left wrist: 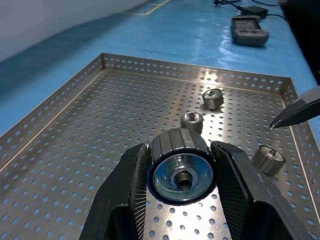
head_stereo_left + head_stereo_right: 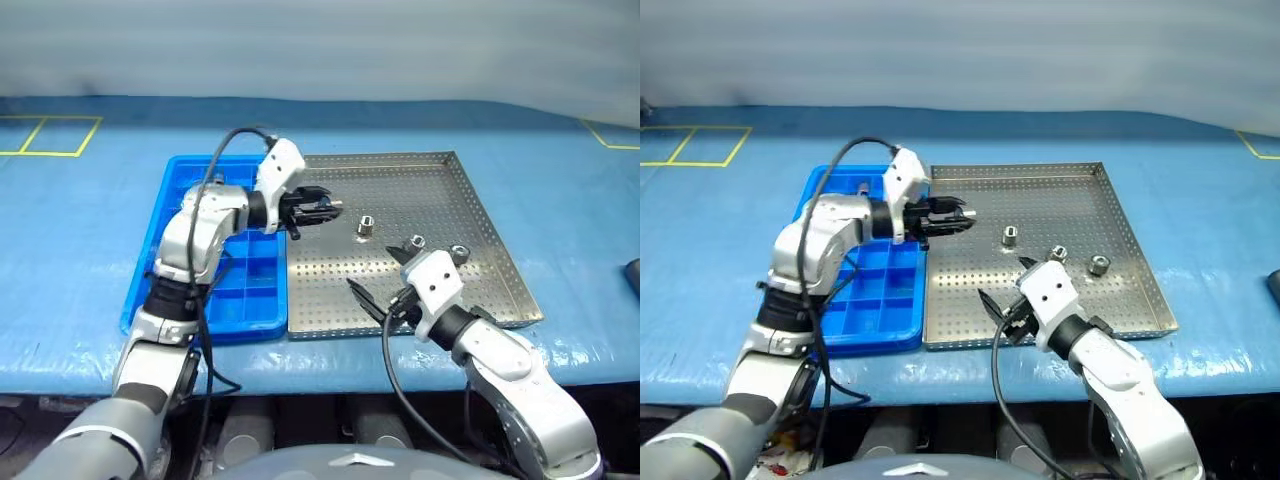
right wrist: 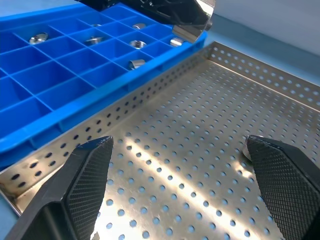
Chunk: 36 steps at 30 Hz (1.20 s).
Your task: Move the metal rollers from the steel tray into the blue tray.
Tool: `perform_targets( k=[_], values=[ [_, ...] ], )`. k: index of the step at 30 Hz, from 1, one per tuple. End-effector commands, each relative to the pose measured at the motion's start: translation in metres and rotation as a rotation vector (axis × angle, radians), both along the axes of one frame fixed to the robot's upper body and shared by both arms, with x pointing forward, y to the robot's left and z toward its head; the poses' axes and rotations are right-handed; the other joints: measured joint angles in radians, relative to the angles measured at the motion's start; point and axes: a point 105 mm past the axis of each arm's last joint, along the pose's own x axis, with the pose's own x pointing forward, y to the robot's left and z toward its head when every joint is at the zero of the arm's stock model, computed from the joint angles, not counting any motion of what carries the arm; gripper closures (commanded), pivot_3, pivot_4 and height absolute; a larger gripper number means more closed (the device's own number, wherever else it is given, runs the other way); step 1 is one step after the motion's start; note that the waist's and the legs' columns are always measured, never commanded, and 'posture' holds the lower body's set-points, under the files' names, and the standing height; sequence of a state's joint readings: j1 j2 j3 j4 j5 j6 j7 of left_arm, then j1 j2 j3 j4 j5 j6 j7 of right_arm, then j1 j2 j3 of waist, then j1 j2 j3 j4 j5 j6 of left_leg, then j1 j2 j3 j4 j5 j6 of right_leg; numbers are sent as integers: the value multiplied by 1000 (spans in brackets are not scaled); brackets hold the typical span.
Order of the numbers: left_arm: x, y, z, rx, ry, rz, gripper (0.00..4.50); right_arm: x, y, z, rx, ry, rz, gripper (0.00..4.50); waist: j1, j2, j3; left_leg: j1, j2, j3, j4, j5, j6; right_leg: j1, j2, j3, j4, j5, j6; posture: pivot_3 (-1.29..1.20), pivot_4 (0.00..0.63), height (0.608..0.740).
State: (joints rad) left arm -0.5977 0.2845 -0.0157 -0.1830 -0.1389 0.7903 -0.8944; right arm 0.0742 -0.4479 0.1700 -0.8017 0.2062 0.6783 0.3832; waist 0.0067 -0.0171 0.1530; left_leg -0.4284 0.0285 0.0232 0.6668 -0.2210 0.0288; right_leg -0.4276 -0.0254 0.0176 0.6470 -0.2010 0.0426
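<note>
The blue tray's near compartments point(image 3: 45, 77) are empty, and the metal roller point(image 1: 182, 170) is square in my left gripper's fingers. My left gripper should keep moving over there and let go inside one compartment.
My left gripper point(image 2: 322, 208) is shut on a metal roller point(image 1: 181, 165), held level above the left part of the steel tray point(image 2: 430, 195), close to the blue tray point(image 2: 172, 205). Three more rollers point(image 2: 366, 226) point(image 2: 417, 242) point(image 2: 459, 253) stand on the perforated floor. Over the steel tray's near edge my right gripper point(image 2: 385, 300) is open and holds nothing, with one roller just past it. In the right wrist view, several rollers point(image 3: 135, 63) lie in the blue tray's point(image 3: 55, 100) compartments.
A dark handheld device point(image 1: 250, 30) lies on the blue table to the right of the steel tray, at the picture's edge point(image 2: 632, 275). Yellow tape lines point(image 2: 50, 135) mark the far left. The two trays sit side by side, touching.
</note>
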Motion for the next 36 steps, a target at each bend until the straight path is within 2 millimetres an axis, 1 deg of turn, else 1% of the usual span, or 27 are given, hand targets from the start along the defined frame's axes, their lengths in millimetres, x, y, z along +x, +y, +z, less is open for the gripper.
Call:
perform_targets(
  k=[1, 4, 7, 9, 11, 14, 17, 20, 23, 28, 30, 34, 35, 36],
  values=[
    [-17, 21, 19, 8, -122, 98, 2804, 3, 19, 8, 1, -29, 115, 0, 10, 0, 0, 0, 0, 0, 0, 0, 0, 0, 0, 0, -1, 0, 0, 172, 150, 740],
    [-28, 42, 8, 121, -157, 182, 2804, 9, 33, 9, -15, -34, 194, 0, 28, 0, 0, 1, 0, 0, 0, 0, 0, 1, 0, 0, -1, 0, 0, 219, 150, 740],
    [-35, 60, -4, 217, -184, 248, 2804, 14, 43, 9, -18, -36, 252, 0, 50, 0, 0, 1, 0, 0, 0, 0, 0, 1, -1, 0, -1, 0, 0, 233, 150, 740],
    [-37, 73, -16, 281, -174, 301, 2804, 16, 51, 8, -11, -35, 287, 0, 62, 0, 0, 1, 0, 0, 0, 0, 0, 1, -1, -1, -2, 0, 0, 263, 150, 740],
    [-40, 83, -23, 296, -150, 359, 2804, 17, 57, 7, -20, -39, 321, 0, 72, 0, 0, 1, 0, 0, -1, 0, 0, 1, -2, 0, -2, 0, 0, 281, 150, 740],
    [-44, 89, -30, 280, -118, 402, 2804, 16, 66, 7, -15, -45, 367, 0, 89, 0, 0, 0, 1, 0, -1, 0, 0, 1, -2, -1, -2, 0, 0, 297, 150, 740],
    [-49, 97, -40, 322, -86, 441, 2804, 15, 71, 8, -8, -48, 395, 0, 97, 0, 0, -1, 1, -1, -1, 0, 0, 1, -2, -2, -3, 0, 0, 314, 150, 740],
    [-49, 103, -48, 339, -56, 472, 2804, 14, 73, 7, -4, -48, 405, 0, 103, 0, 0, 0, 1, -1, -1, 0, 0, 1, -2, -2, -3, 0, 0, 321, 150, 740],
    [-49, 109, -59, 391, -18, 482, 2804, 14, 73, 7, -2, -47, 406, 0, 105, 0, 0, 0, 1, -1, -1, 0, 0, 0, -2, -3, -3, 0, -1, 311, 150, 740],
    [-50, 118, -68, 446, 28, 504, 2804, 12, 72, 6, 7, -43, 388, 0, 105, 0, 0, -1, 2, -1, -2, 0, 0, 0, -3, -3, -3, -1, -1, 293, 150, 740],
    [-51, 120, -72, 467, 51, 499, 2804, 11, 71, 6, 12, -40, 378, 0, 104, 0, 0, -1, 1, 0, -3, 0, 0, 0, -3, -3, -3, -1, -2, 277, 150, 740],
    [-54, 115, -77, 472, 87, 451, 2804, 11, 69, 5, 17, -39, 366, 0, 102, 0, 0, -1, 2, 0, -4, 0, -1, -1, -3, -4, -3, -1, -2, 260, 150, 740],
    [-55, 114, -78, 477, 97, 441, 2052, 11, 69, 6, 19, -41, 359, 0, 101, 0, 0, -1, 2, 0, -4, 0, -1, -1, -3, -4, -3, -1, -2, 260, 150, 740],
    [-55, 113, -78, 477, 101, 430, 1803, 11, 68, 6, 21, -44, 352, 0, 100, 0, 0, -1, 2, 0, -4, 0, -1, -1, -3, -4, -3, -1, -2, 260, 150, 740]
  ],
)
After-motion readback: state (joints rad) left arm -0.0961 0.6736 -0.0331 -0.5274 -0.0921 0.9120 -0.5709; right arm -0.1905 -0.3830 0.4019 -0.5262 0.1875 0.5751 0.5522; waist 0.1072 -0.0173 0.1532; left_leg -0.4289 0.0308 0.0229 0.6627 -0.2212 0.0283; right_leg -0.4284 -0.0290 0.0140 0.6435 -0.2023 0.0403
